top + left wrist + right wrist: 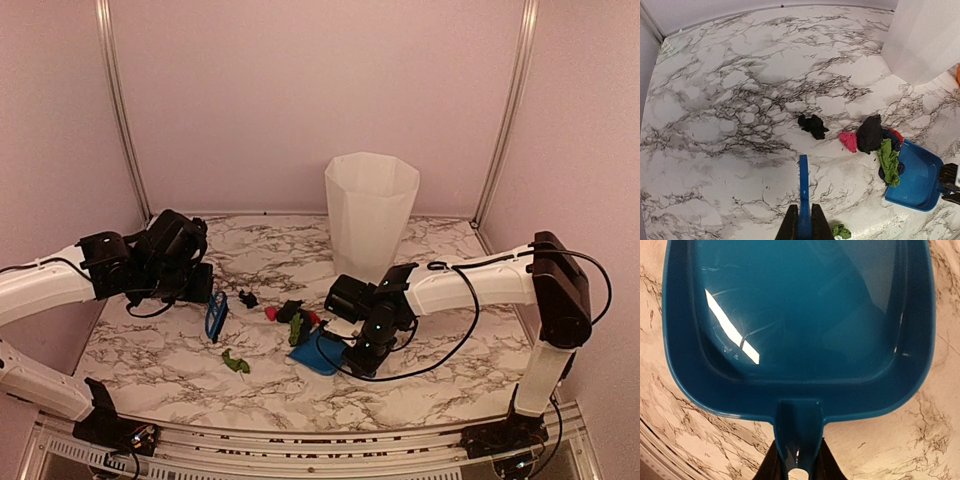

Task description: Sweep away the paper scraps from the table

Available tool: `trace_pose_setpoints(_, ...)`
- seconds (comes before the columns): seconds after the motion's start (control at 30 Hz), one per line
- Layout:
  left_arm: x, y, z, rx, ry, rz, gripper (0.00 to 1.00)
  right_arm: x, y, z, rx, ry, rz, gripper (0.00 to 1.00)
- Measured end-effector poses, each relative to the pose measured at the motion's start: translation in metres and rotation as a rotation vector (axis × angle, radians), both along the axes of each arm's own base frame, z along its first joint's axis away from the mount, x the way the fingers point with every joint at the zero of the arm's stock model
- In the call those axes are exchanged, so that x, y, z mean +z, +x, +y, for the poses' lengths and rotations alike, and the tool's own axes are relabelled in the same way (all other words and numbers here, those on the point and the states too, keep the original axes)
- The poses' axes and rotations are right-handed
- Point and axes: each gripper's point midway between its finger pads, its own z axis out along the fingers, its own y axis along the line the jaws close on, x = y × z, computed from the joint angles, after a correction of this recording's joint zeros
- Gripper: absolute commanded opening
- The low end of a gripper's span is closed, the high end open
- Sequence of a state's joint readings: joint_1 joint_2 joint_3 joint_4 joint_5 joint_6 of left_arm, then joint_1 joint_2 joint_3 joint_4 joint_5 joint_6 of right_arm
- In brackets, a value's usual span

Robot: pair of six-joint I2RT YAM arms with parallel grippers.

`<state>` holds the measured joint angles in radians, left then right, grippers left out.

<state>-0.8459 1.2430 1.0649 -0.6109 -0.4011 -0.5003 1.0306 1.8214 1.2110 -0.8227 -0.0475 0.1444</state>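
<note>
The stray green scrap [236, 362] is away from the heap of scraps by the dustpan, so next my left gripper sweeps it to the heap [296, 318] with the brush first.
Paper scraps lie mid-table: a black one [813, 125] alone, a pink one [848, 141], a bigger black one [870, 133] and a green one [888, 159] bunched at the mouth of the blue dustpan [916, 180], and a green one [841, 231] nearer me. In the top view the cluster [292, 316] sits left of the dustpan [320, 353]. My left gripper [802, 227] is shut on the blue brush [803, 192], held left of the scraps. My right gripper [797, 467] is shut on the dustpan's handle [797, 432]; the pan's inside looks empty in the right wrist view.
A tall white bin [370, 215] stands at the back middle of the marble table [450, 360]. Pinkish walls close in the back and sides. A stray green scrap [236, 362] lies toward the front left.
</note>
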Motion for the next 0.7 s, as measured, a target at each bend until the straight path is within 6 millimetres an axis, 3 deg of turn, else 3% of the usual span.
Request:
trace_pose_setpoints(0.17,-0.042,-0.037,0.035,0.154,-0.042,0.092,0.0,0.0,-0.001,-0.002,0.0,-0.008,0.006,0.0)
trace_pose_setpoints(0.27,-0.061,-0.052,0.043,0.233,-0.089,0.121,0.0,0.0,-0.002,-0.003,0.0,-0.011,0.009,0.0)
trace_pose_setpoints(0.47,-0.064,-0.055,0.007,0.261,-0.265,0.131,0.0,-0.001,-0.005,-0.005,-0.003,-0.018,0.02,0.0)
trace_pose_setpoints(0.7,-0.062,-0.016,-0.038,0.294,-0.325,0.088,0.0,-0.005,-0.014,-0.019,-0.022,-0.032,0.041,0.0)
